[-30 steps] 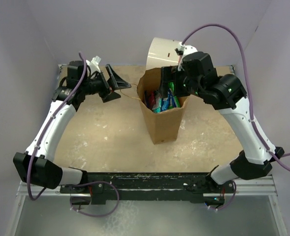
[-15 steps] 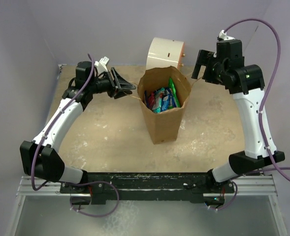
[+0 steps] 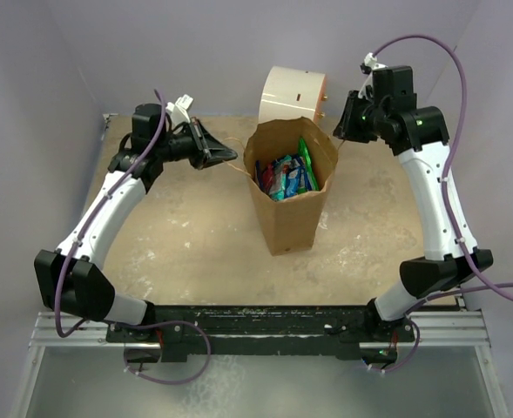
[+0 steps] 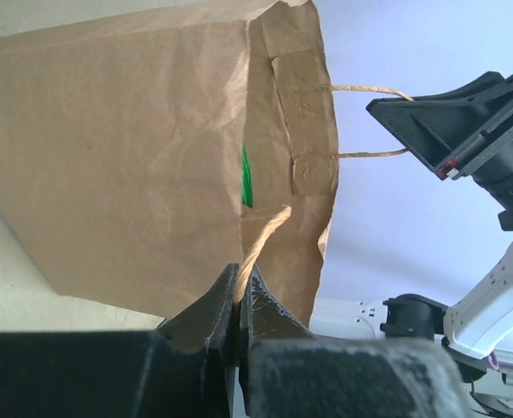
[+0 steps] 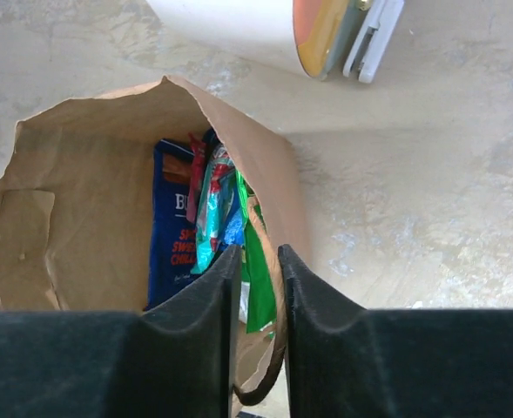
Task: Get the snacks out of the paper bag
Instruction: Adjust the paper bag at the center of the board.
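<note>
The snacks are deep inside the upright paper bag, so the robot should lay the bag on its side with its opening facing the right gripper before it reaches in.
The paper bag stands upright mid-table with its mouth open. Inside lie the snacks: blue, teal, red and green packets. My left gripper is at the bag's left side, shut on its twisted left handle. My right gripper hangs over the bag's right rim. Its jaws stand a narrow gap apart with the right handle loop between them. A green packet shows behind that gap. I cannot tell whether the loop is clamped.
A cream cylinder lies on its side just behind the bag. The sandy tabletop is walled in by lilac panels at the back and on both sides. Purple cables arc over both arms.
My left gripper moved right to the bag's left handle and shut on it. My right gripper left the bag's mouth, swung to the right rim, and its jaws narrowed around the right handle.
</note>
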`<state>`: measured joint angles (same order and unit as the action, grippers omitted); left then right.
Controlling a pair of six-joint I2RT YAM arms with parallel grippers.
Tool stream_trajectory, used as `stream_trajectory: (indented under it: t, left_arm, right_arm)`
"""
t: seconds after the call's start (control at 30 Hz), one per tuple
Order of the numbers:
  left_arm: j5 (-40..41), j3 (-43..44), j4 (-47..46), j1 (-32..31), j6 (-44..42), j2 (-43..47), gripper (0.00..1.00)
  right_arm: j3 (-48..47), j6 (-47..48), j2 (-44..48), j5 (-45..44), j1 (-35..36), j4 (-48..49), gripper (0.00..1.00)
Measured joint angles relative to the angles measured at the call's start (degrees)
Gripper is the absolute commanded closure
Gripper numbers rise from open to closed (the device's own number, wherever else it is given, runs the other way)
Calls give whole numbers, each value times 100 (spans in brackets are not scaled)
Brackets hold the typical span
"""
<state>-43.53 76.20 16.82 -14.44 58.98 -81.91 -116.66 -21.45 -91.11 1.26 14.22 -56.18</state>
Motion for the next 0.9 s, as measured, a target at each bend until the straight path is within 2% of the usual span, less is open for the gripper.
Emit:
stream_trajectory:
  t: [0.07, 0.17, 0.37, 0.47, 0.6, 0.73, 0.9]
  left_arm:
    - [13, 118, 83, 0, -63, 0, 85]
    - [9, 238, 79, 0, -129, 0, 80]
    - [-92, 260, -31, 0, -94, -50, 75]
    - [-136, 229, -164, -2, -37, -72, 79]
    - [-170, 197, -267, -24, 48, -74, 100]
    - [-48, 280, -96, -26, -39, -72, 100]
    - [173, 800, 470, 190, -269, -42, 100]
  right_arm:
    - [0, 35, 2, 59, -4, 4, 86]
    - [0, 87, 7, 181, -2, 28, 94]
    - [0, 168, 22, 463, -2, 94, 96]
    - [0, 210, 46, 597, -2, 107, 98]
    - [0, 262, 52, 761, -2, 114, 100]
    - [0, 341, 52, 911, -2, 118, 100]
    - [2, 393, 61, 1338, 13, 264, 100]
